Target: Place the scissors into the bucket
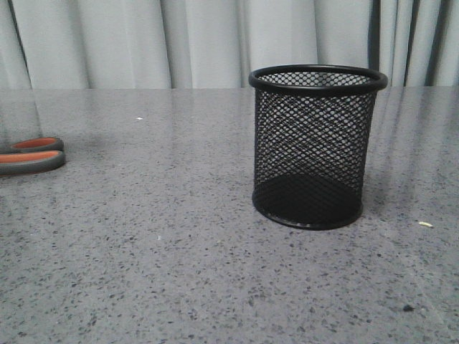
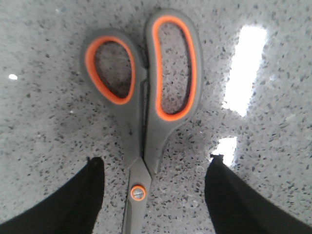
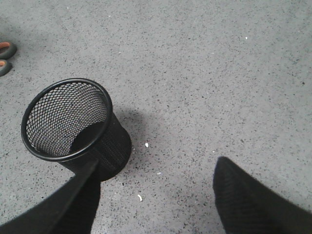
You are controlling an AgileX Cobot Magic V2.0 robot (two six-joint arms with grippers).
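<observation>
The scissors [image 2: 140, 168] will stay shut when I lift them with my left gripper, because the dark grey handles lie with their inner edges [image 2: 145, 97] touching.
The scissors [image 2: 141, 102] lie flat on the grey speckled table, with dark grey handles lined in orange and an orange pivot dot. My left gripper [image 2: 155, 168] is open just above them, one finger on each side of the pivot, touching nothing. In the front view only the handle ends [image 1: 30, 155] show at the left edge. The bucket [image 1: 314, 143], a black wire-mesh cylinder, stands upright and empty right of centre. My right gripper [image 3: 156, 168] is open and empty above the table, beside the bucket [image 3: 73, 127].
The grey speckled table [image 1: 158, 236] runs to grey curtains at the back. A few small white crumbs [image 3: 140, 197] lie near the bucket, and one lies at the right in the front view [image 1: 425, 224]. Neither arm shows in the front view.
</observation>
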